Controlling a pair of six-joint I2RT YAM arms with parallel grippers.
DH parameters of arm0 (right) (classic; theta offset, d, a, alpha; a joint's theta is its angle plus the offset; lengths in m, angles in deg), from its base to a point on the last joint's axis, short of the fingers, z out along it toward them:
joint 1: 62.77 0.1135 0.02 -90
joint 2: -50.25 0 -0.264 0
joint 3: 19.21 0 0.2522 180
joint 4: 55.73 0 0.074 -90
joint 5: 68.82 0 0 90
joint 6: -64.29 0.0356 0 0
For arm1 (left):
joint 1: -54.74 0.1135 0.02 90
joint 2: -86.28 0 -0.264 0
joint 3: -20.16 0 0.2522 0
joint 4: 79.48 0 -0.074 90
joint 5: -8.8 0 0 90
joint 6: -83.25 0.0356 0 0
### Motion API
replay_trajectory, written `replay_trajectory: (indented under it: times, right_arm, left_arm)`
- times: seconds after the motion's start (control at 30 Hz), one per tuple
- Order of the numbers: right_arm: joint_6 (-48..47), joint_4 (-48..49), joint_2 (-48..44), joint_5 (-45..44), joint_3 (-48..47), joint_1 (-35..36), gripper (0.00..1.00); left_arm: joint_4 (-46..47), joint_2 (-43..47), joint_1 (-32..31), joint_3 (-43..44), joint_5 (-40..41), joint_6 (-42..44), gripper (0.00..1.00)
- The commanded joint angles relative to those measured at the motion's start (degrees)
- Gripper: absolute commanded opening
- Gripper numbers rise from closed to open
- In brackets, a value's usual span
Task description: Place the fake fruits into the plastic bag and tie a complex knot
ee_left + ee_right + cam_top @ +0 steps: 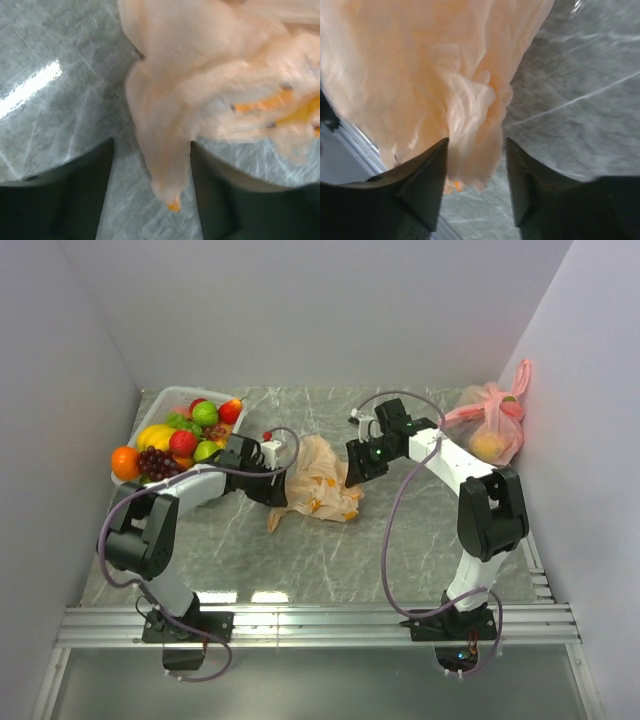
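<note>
My right gripper should open, take the bag opening's rim and spread it wide, because the plastic bag is crumpled, with a bunched edge in my right gripper's fingers.
The peach-orange plastic bag lies crumpled and flat on the marble table, between my two grippers. My left gripper is at its left edge and open. In the left wrist view a hanging fold of the bag sits between the jaws, brushing the right finger. My right gripper is at the bag's right edge and open. In the right wrist view a bunched edge of the bag sits between the jaws against the left finger. The fake fruits are piled at the far left. No knot shows.
The fruits sit in a clear plastic tray against the left wall. A pink tied bag with a yellow fruit inside rests against the right wall. An aluminium rail runs along the near edge by the arm bases.
</note>
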Motion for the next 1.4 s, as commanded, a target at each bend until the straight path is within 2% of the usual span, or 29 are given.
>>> replay_trajectory:
  times: [0.0, 0.03, 0.07, 0.13, 0.3, 0.4, 0.53, 0.63, 0.7, 0.73, 0.8, 0.83, 0.9, 1.1, 1.17, 1.2, 1.27, 1.3, 1.33, 1.37]
  right_arm:
    - [0.7, 1.8, -0.5, 4.5, 2.0, -2.0, 0.47]
    - [0.7, 1.6, -1.0, 5.0, 2.4, -2.8, 0.29]
    - [0.3, 1.2, -1.2, 5.4, 2.9, -4.2, 0.19]
    - [-0.8, -1.0, -1.8, 5.8, 2.7, -8.3, 0.00]
    - [-5.2, -4.6, -4.8, 2.9, 3.3, -17.7, 0.00]
    - [-7.4, -5.6, -6.7, -2.0, 5.2, -21.8, 0.00]
    - [-11.0, -5.2, -9.0, -3.8, 9.8, -23.0, 0.00]
    - [-11.3, -4.3, -9.8, -2.0, 10.8, -21.3, 0.00]
    - [-12.2, -6.5, -9.0, -1.7, 8.6, -17.8, 0.16]
    - [-11.9, -7.1, -8.8, -1.7, 6.3, -17.2, 0.35]
    - [-10.6, -7.1, -10.0, -2.6, 4.1, -16.9, 0.56]
    - [-9.5, -7.0, -10.7, -3.3, 1.9, -16.9, 0.61]
    - [-8.4, -6.8, -14.0, -6.7, -0.1, -16.9, 0.66]
    - [-6.4, -1.8, -28.0, -15.5, -0.1, -14.4, 0.68]
    - [-7.3, -0.8, -32.8, -16.1, 1.6, -10.3, 0.66]
    - [-7.7, -1.3, -33.8, -15.8, 1.9, -8.3, 0.61]
    - [-8.3, -2.1, -34.6, -18.4, 2.0, -0.5, 0.60]
    - [-8.2, -2.3, -34.4, -22.0, 2.2, 4.9, 0.59]
    - [-8.0, -1.7, -34.0, -24.3, 2.4, 5.0, 0.59]
    - [-7.9, -0.8, -33.7, -26.9, 2.7, 9.8, 0.59]
  left_arm:
    - [-1.7, -2.9, -0.4, 5.1, 2.3, -0.8, 0.57]
    - [-2.5, -3.3, -0.4, 5.8, 2.4, -0.7, 0.48]
    - [-4.8, -3.3, -0.2, 7.2, 2.2, -0.4, 0.23]
    - [-7.2, -2.2, 0.7, 8.3, 2.2, 0.7, 0.01]
    - [-14.0, 7.5, 6.9, 9.8, 2.6, 7.6, 0.00]
    - [-18.6, 10.4, 10.9, 10.2, 3.8, 11.2, 0.00]
    - [-20.9, 14.1, 13.4, 7.9, 4.1, 15.4, 0.00]
    - [-18.6, 17.5, 12.5, 6.4, -0.5, 15.3, 0.00]
    - [-18.7, 19.4, 8.0, 6.9, -1.5, 14.7, 0.00]
    - [-19.2, 19.7, 6.2, 7.8, -1.6, 14.4, 0.00]
    - [-18.9, 20.3, 2.1, 8.3, -1.9, 12.6, 0.00]
    - [-18.6, 20.5, 1.2, 8.9, -1.4, 11.9, 0.00]
    - [-19.2, 20.3, -0.5, 9.3, -1.3, 10.5, 0.00]
    - [-20.4, 19.9, -1.5, 9.9, -2.1, 4.3, 0.00]
    - [-20.0, 20.2, -2.4, 10.1, -2.1, 2.4, 0.00]
    - [-19.9, 20.3, -2.8, 10.3, -2.2, 2.0, 0.00]
    - [-19.6, 20.2, -4.1, 11.1, -1.7, 1.0, 0.00]
    - [-19.6, 20.0, -4.8, 11.6, -1.9, 1.0, 0.00]
    - [-19.7, 19.8, -5.1, 11.8, -1.8, 1.0, 0.00]
    - [-19.7, 19.7, -5.6, 12.0, -1.6, 1.0, 0.00]
